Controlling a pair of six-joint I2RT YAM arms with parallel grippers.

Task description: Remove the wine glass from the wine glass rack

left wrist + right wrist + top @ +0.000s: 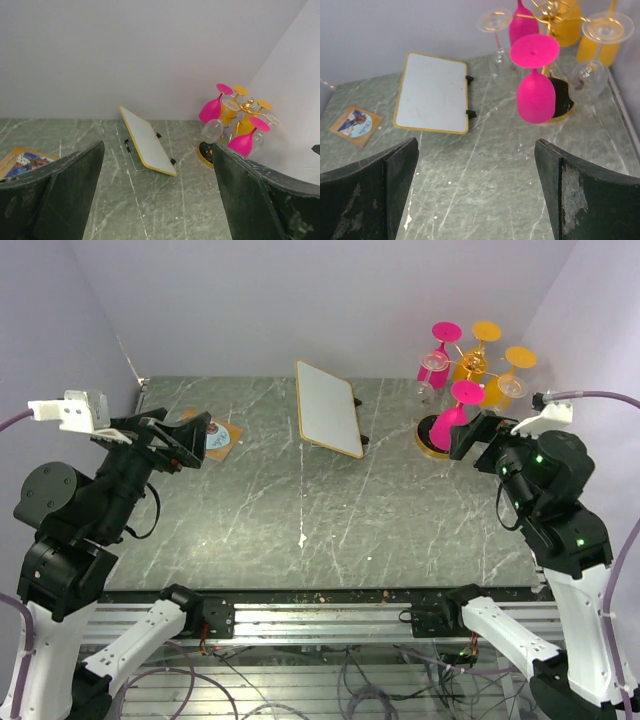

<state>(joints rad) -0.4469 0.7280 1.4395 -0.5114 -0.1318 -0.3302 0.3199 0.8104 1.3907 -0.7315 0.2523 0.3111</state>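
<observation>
My open right gripper keeps moving in until my fingers straddle the foot's rim (480,396), as the nearest pink wine glass's foot (466,392) sticks out free toward it.
The wine glass rack (470,366), a thin gold wire stand on a round dark base (566,103), stands at the back right corner. Several wine glasses hang from it upside down: pink, orange and clear. The nearest pink wine glass (452,416) (535,96) hangs on the front side, its bowl just above the base. My right gripper (468,436) (476,195) is open, a short way in front of that glass, with nothing between its fingers (585,195). My left gripper (190,440) (157,195) is open and empty over the table's left side, and its view shows the rack (246,106) far off.
A yellow-framed whiteboard (328,407) (434,92) lies near the back middle. A picture card with a disc (218,435) (355,124) lies at the back left. Walls close in behind and to the right of the rack.
</observation>
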